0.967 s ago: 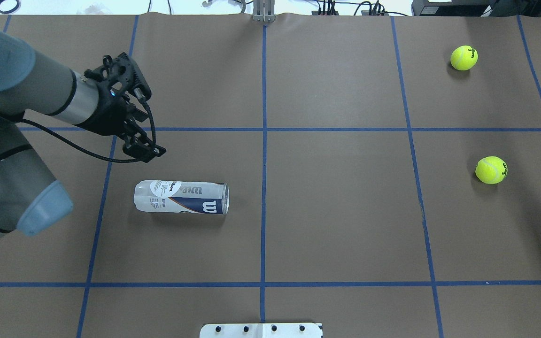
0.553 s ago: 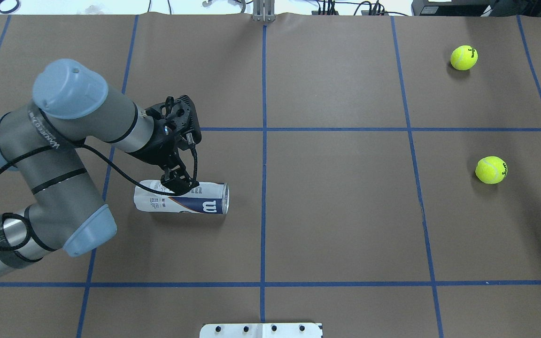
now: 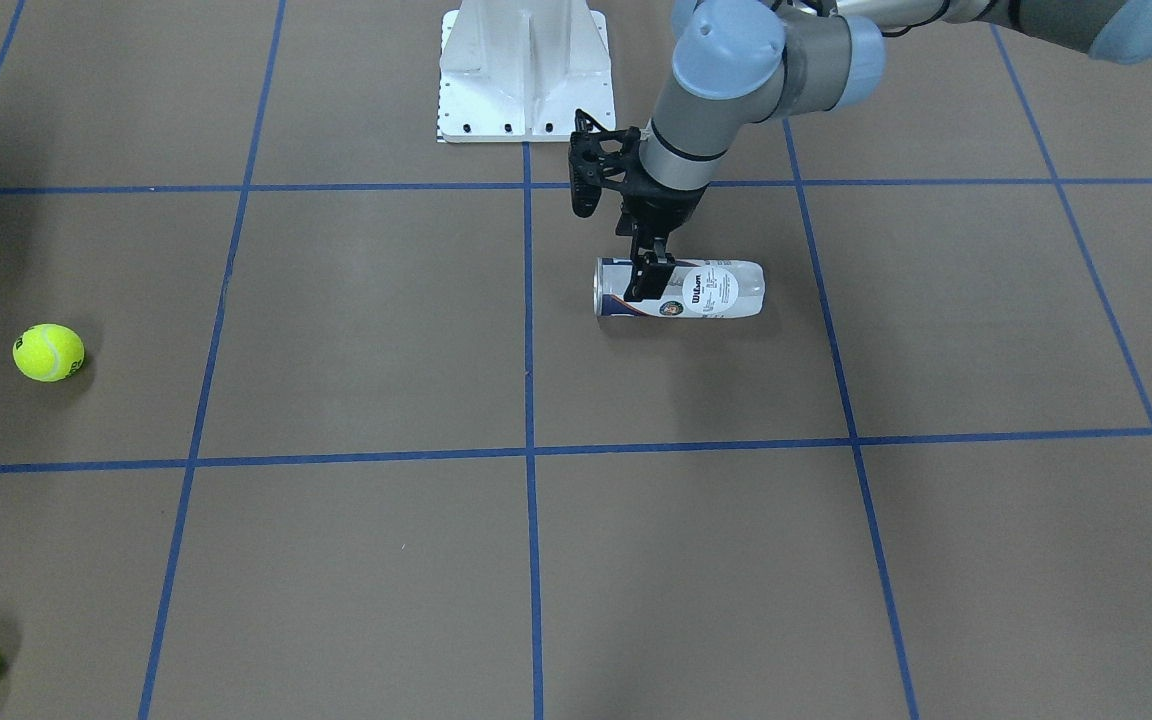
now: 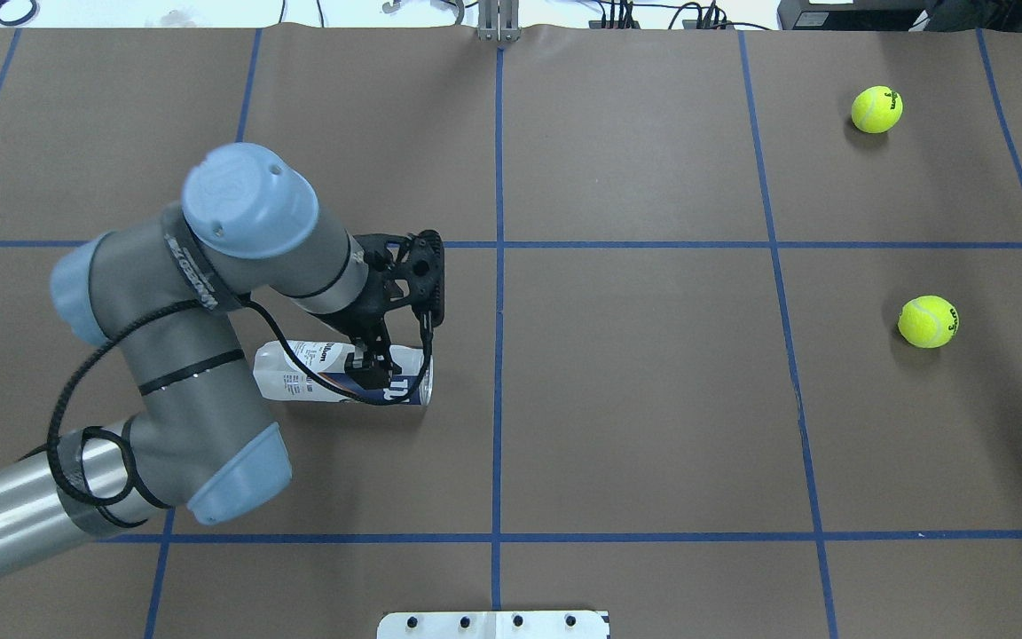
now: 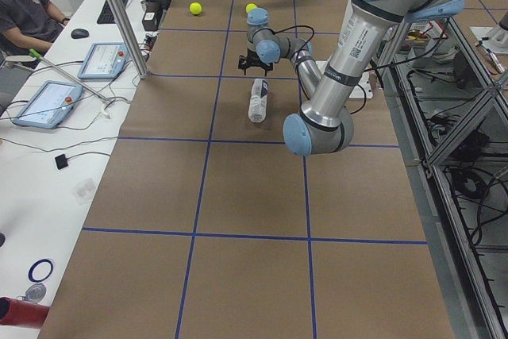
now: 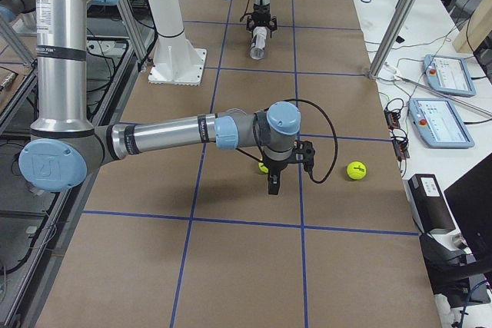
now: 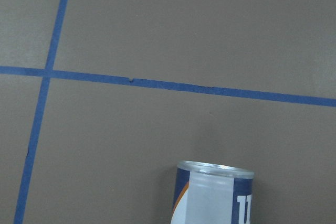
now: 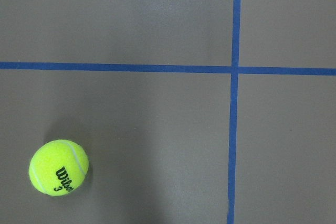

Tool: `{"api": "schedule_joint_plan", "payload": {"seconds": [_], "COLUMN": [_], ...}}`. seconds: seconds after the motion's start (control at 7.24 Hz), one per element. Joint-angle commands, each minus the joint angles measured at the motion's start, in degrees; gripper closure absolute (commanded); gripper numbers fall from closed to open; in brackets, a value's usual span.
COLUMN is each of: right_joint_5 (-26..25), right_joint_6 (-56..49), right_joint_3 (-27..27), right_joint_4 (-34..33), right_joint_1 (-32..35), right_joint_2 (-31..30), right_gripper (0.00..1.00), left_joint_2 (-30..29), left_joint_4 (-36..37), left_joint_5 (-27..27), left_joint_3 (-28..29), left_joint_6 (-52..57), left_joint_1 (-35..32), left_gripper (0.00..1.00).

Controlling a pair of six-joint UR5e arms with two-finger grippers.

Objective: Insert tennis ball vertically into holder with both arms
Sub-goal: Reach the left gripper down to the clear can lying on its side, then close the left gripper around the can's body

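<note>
I expect the holder to be empty, and open at its metal rim (image 3: 598,288), when I turn it upright, because the holder's clear end (image 3: 752,289) shows only pale grey.
The holder (image 4: 298,377) is a clear Wilson can with a navy and white label. It lies on its side left of the table's middle, its metal rim toward the centre line. It also shows in the front view (image 3: 711,290) and the left wrist view (image 7: 212,198). My left gripper (image 4: 369,364) points down right over the can near its rim end, jaws open across it. It also shows in the front view (image 3: 648,282). Two tennis balls (image 4: 876,109) (image 4: 928,321) lie at the far right. My right gripper (image 6: 273,182) hangs high above the table, off to the right of the balls; it is open.
The white pedestal base (image 3: 524,70) stands at the robot's edge of the table, near the centre line. Blue tape lines (image 4: 499,293) divide the brown table cover into squares. Operators' tablets (image 6: 446,74) lie on a side bench beyond the far edge.
My left arm has swung right and toward the can. Its gripper went from behind and left of the can to right above its rim end. The can and balls have not moved.
</note>
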Motion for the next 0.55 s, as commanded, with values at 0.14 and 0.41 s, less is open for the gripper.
{"api": "schedule_joint_plan", "payload": {"seconds": [0.14, 0.41], "right_joint_5": [0.36, 0.28], "right_joint_6": [0.15, 0.07], "right_joint_3": [2.55, 3.16], "right_joint_4": [-0.05, 0.3], "right_joint_1": [0.01, 0.27], "right_joint_2": [-2.79, -3.5], "right_gripper": [0.01, 0.01], "left_joint_2": [-2.36, -6.49], "left_joint_4": [1.56, 1.56], "left_joint_5": [3.66, 5.84], "left_joint_3": [3.27, 7.83], "left_joint_6": [2.02, 2.02], "left_joint_1": [3.77, 3.78], "left_gripper": [0.0, 0.0]}}
